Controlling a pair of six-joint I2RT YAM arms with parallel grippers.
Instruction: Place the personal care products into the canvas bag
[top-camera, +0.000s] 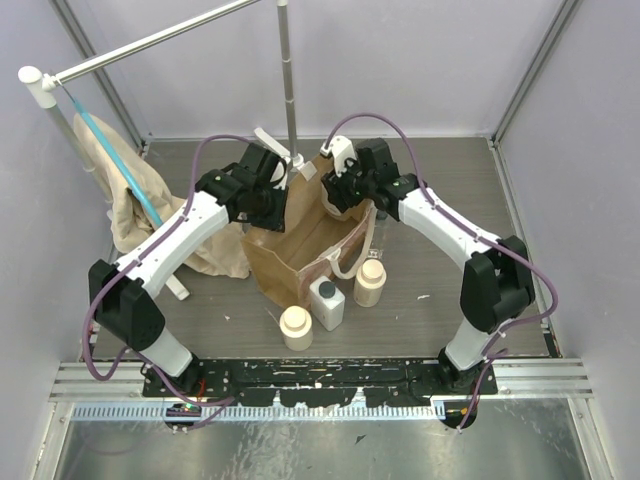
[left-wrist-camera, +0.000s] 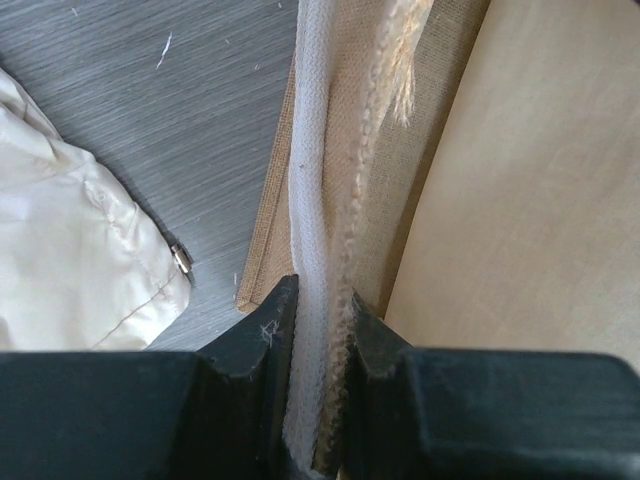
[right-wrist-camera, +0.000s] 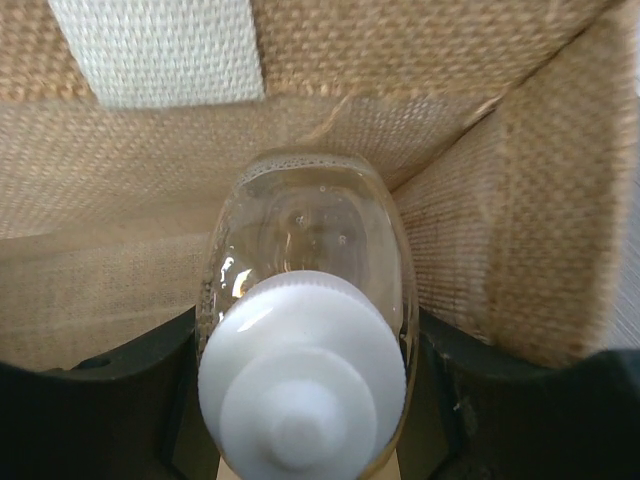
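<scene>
I keep lowering the clear bottle (right-wrist-camera: 305, 215) with my right gripper until the bottle's base touches the bag's bottom (top-camera: 312, 238), because the bottle hangs cap up within the bag's open sides.
The tan canvas bag (top-camera: 300, 250) stands open at the table's middle. My left gripper (top-camera: 270, 178) is shut on the bag's rim and cream handle strap (left-wrist-camera: 310, 200), which are pinched between its black fingers (left-wrist-camera: 255, 350). My right gripper (top-camera: 342, 185) is down in the bag's mouth, shut on the slim clear bottle (right-wrist-camera: 310, 240) with a white cap (right-wrist-camera: 300, 385). The bag's woven walls (right-wrist-camera: 520, 200) surround it. Two cream round bottles (top-camera: 295, 327) (top-camera: 370, 283) and the white square dark-capped bottle (top-camera: 327, 303) stand in front of the bag. The beige white-capped bottle is out of view.
A beige cloth with a blue strap (top-camera: 135, 200) hangs from a rod at the left, and its cream fabric (left-wrist-camera: 80, 260) lies near the bag's left side. A metal pole (top-camera: 290, 80) stands behind the bag. Grey walls enclose the table.
</scene>
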